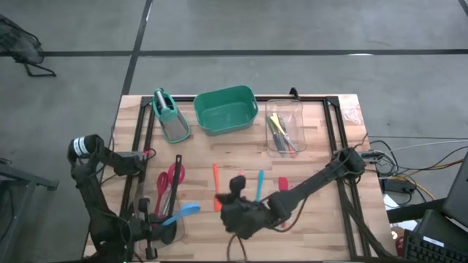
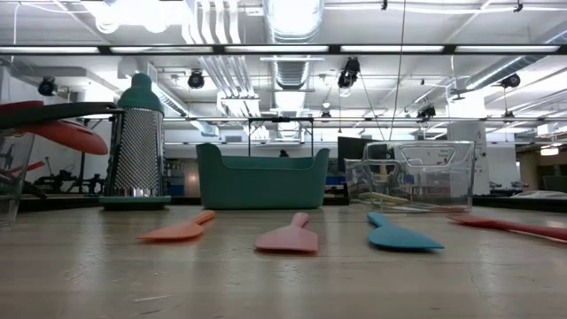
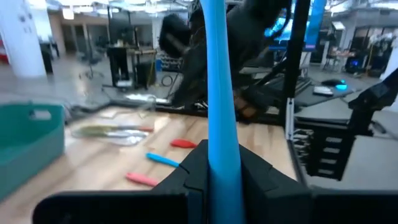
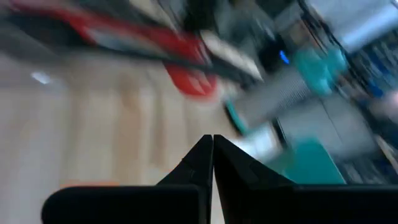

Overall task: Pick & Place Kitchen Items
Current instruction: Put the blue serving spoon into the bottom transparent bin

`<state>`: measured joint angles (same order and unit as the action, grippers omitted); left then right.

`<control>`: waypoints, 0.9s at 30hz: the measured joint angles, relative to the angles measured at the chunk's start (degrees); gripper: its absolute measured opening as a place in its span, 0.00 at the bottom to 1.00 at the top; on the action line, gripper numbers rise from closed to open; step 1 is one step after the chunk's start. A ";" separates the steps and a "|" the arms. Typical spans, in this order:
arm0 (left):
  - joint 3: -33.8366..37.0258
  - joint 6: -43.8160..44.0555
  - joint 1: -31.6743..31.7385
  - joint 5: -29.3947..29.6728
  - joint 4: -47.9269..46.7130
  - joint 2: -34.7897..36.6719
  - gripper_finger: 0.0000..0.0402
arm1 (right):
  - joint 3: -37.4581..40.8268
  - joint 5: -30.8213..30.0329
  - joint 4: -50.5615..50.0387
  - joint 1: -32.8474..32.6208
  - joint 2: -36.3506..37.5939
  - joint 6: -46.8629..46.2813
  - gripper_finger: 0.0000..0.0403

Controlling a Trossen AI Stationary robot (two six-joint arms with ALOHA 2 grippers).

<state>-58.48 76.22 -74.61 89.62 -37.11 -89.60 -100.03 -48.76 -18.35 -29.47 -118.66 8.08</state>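
Observation:
The blue serving spoon's handle point(image 1: 169, 220) points straight out along my left gripper's fingers. My right gripper should hold the spoon's head point(image 1: 189, 209) while my left gripper grabs the handle crosswise.
My left gripper point(image 1: 159, 223) is at the table's near left corner, shut on a blue serving spoon. My right gripper point(image 1: 237, 185) is shut and empty above the table's middle; it shows shut in the right wrist view point(image 4: 212, 152). On the table around it lie an orange spatula point(image 2: 177, 230), a pink spatula point(image 2: 288, 237), a blue spatula point(image 2: 399, 235) and a red utensil point(image 2: 505, 226). Red spoons and a black utensil point(image 1: 171, 183) stand left of them in a clear container, beside my left gripper. My left gripper pinches the blue serving spoon's handle point(image 3: 222, 168) between its two fingers. The handle runs straight out past the fingertips, along the fingers. The head end point(image 1: 190, 210) points toward the table's right, away from the gripper.
A metal grater with a teal handle point(image 1: 170, 115), a green tub point(image 1: 225, 109) and a clear bin point(image 1: 285, 126) holding a few utensils stand along the far edge. A clear container point(image 2: 9, 177) stands at the near left. Black frame rails point(image 1: 342, 139) run along both sides.

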 joint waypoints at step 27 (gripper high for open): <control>0.52 -9.66 1.36 0.47 -0.27 0.61 0.11 | -0.04 33.18 22.37 2.64 5.72 0.94 0.46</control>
<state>-57.95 66.56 -73.25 90.08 -37.39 -88.99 -100.07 -15.58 4.02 -26.83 -112.94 9.02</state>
